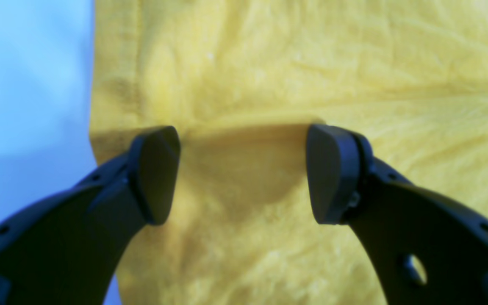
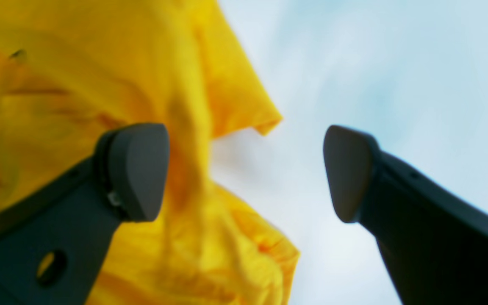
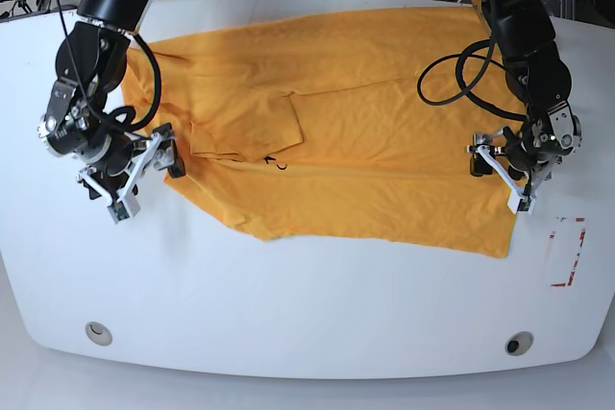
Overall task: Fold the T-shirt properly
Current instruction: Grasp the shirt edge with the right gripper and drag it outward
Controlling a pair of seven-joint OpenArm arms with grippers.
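Note:
I expect the T-shirt to open at the crease and show a looping black line when I pull its edge, since black bits peek out there.
The orange-yellow T-shirt lies spread across the white table, with one flap folded in over its left part. My right gripper stands open at the shirt's left edge. In the right wrist view the T-shirt hangs rumpled behind one finger, and nothing sits between the open fingers of that gripper. My left gripper is open at the shirt's right edge. In the left wrist view this gripper stands low over the T-shirt beside its hem, with a raised crease running between the fingertips.
A red-outlined rectangle is marked on the table right of the shirt. Two small round fittings sit near the front edge. Cables and stands crowd the back behind the table.

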